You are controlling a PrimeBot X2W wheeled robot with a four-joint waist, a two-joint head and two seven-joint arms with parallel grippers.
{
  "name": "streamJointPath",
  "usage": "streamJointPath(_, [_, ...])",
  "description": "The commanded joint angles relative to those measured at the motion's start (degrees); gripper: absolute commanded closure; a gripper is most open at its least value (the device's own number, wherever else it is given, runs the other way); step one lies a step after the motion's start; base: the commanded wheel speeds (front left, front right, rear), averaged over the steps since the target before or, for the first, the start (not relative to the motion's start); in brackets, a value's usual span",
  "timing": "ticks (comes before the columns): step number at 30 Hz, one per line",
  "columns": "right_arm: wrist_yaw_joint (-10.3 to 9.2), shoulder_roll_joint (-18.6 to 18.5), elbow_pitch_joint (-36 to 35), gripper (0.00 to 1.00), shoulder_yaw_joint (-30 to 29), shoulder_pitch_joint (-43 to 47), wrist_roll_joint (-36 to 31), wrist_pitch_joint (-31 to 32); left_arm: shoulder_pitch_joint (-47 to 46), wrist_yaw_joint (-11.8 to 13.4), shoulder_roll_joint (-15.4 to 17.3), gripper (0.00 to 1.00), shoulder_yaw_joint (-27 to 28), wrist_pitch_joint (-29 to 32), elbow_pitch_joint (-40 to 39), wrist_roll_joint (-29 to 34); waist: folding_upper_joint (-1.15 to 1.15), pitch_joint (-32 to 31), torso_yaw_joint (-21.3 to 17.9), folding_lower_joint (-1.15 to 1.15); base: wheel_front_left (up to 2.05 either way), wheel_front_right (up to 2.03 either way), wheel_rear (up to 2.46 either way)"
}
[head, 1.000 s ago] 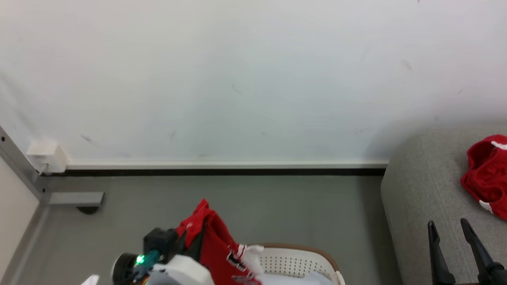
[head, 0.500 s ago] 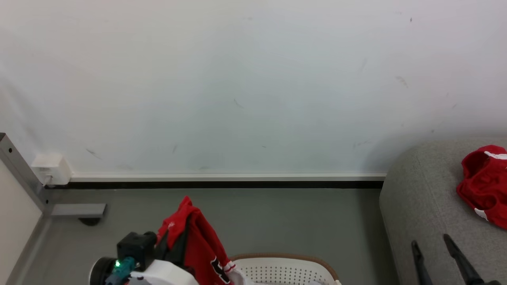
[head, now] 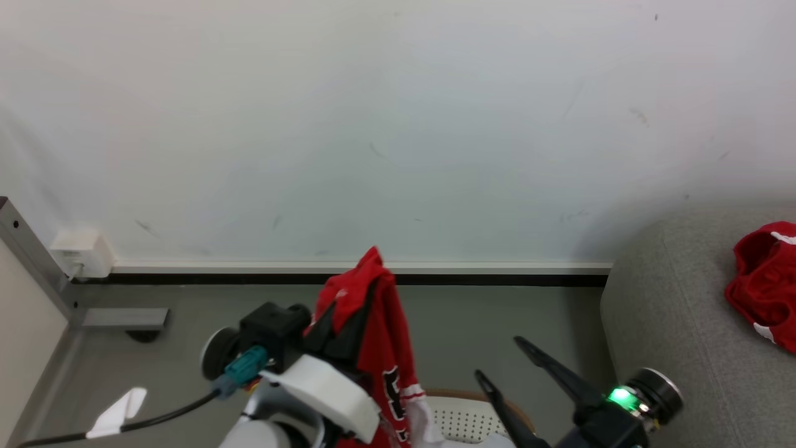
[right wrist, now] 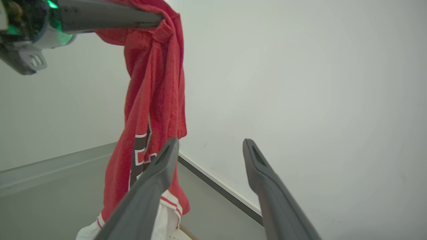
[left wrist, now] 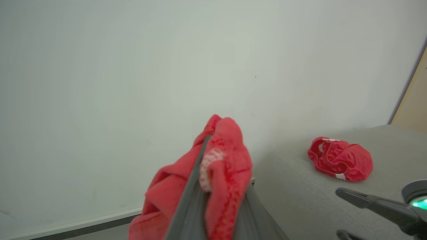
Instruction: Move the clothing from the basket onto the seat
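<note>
White cloth (head: 422, 419) continues from the edge of the red jersey (head: 380, 340), so a limp white end will trail from the jersey when I carry it over.
My left gripper (head: 372, 277) is shut on the top of a red jersey (head: 390, 348). The jersey hangs from it with its black-and-white number showing, down to the basket (head: 463, 418) at the bottom edge. In the left wrist view the fingers (left wrist: 186, 206) pinch the bunched red cloth (left wrist: 230, 166). My right gripper (head: 499, 358) is open and holds nothing, just right of the hanging jersey and above the basket. In its own view the open gripper (right wrist: 210, 142) stands beside the jersey (right wrist: 153, 100). A second red garment (head: 768, 283) lies on the grey seat (head: 671, 323).
A white wall with a dark baseboard runs behind. At the left stand a grey metal frame foot (head: 121, 316) and a white wall box (head: 81, 252). A black cable (head: 149, 420) with a white tag runs from my left arm above the grey floor.
My left gripper has lifted the jersey higher and to the right. My right gripper has swung left from over the seat to beside the jersey. The camera has shifted slightly.
</note>
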Motion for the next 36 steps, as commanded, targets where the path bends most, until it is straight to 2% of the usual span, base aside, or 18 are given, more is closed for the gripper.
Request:
streamJointPath(1, [-0.13, -0.3, 0.6, 0.00, 2.0, -2.2, 1.0, 0.1, -1.4, -0.4, -0.7, 1.00, -0.5, 0.3, -0.1, 0.1, 0.00, 0.2, 0.2, 0.00, 0.00, 0.00, 0.00])
streamJointPath(6, [-0.13, 0.9, 3.3, 0.00, 8.5, -7.8, 2.5, -0.2, -5.1, -1.8, -3.7, 1.00, -3.6, 1.3, 0.7, 0.8, 0.00, 0.7, 1.0, 0.00, 0.00, 0.00, 0.00])
streamJointPath(9, [-0.13, 1.2, 5.3, 0.00, 10.1, -10.4, 2.6, -0.5, -7.1, -2.6, -5.3, 1.00, -5.6, 1.9, 1.0, 1.4, 0.00, 1.2, 1.4, 0.00, 0.00, 0.00, 0.00])
streamJointPath(15, [-0.13, 1.7, 8.3, 0.00, 8.8, -12.1, 0.4, -0.9, -9.4, -3.8, -8.0, 1.00, -9.4, 3.2, 0.8, 1.7, 0.00, 1.8, 2.3, 0.00, 0.00, 0.00, 0.00])
streamJointPath(24, [-0.13, 3.2, 10.4, 0.00, 5.8, -10.3, -1.0, -1.0, -9.4, -4.1, -9.2, 1.00, -11.8, 4.7, -1.4, 0.8, 0.00, 2.0, 1.8, 0.00, 0.00, 0.00, 0.00])
streamJointPath(25, [-0.13, 3.5, 10.7, 0.14, 5.6, -10.3, -0.8, -1.1, -9.3, -4.1, -9.3, 1.00, -12.1, 5.0, -1.9, 0.6, 0.00, 2.0, 1.7, 0.00, 0.00, 0.00, 0.00])
streamJointPath(26, [-0.13, 3.7, 11.1, 0.60, 5.3, -10.4, -0.6, -1.1, -9.2, -4.0, -9.3, 1.00, -12.3, 5.2, -2.4, 0.5, 0.00, 2.0, 1.7, 0.00, 0.00, 0.00, 0.00])
streamJointPath(27, [-0.13, 3.7, 11.6, 1.00, 5.2, -10.6, -0.5, -1.0, -9.1, -3.8, -9.4, 1.00, -12.5, 5.5, -2.8, 0.5, 0.00, 2.0, 1.6, 0.00, 0.00, 0.00, 0.00])
streamJointPath(33, [-0.13, 4.3, 11.8, 1.00, 3.7, -11.5, 1.9, -1.1, -8.0, -2.7, -8.3, 1.00, -12.0, 6.3, -2.7, 0.3, 0.00, 2.2, 0.6, 0.00, 0.00, 0.00, 0.00])
streamJointPath(35, [-0.13, 3.9, 11.0, 1.00, 2.9, -11.3, 2.7, -1.1, -7.7, -2.3, -7.8, 0.80, -11.5, 6.1, -1.8, 0.4, 0.00, 2.3, 0.1, 0.00, 0.00, 0.00, 0.00])
streamJointPath(36, [-0.13, 3.5, 10.6, 1.00, 2.4, -11.2, 2.9, -1.1, -7.5, -2.0, -7.6, 0.57, -11.4, 5.9, -1.3, 0.5, 0.00, 2.4, -0.2, 0.00, 0.00, 0.00, 0.00])
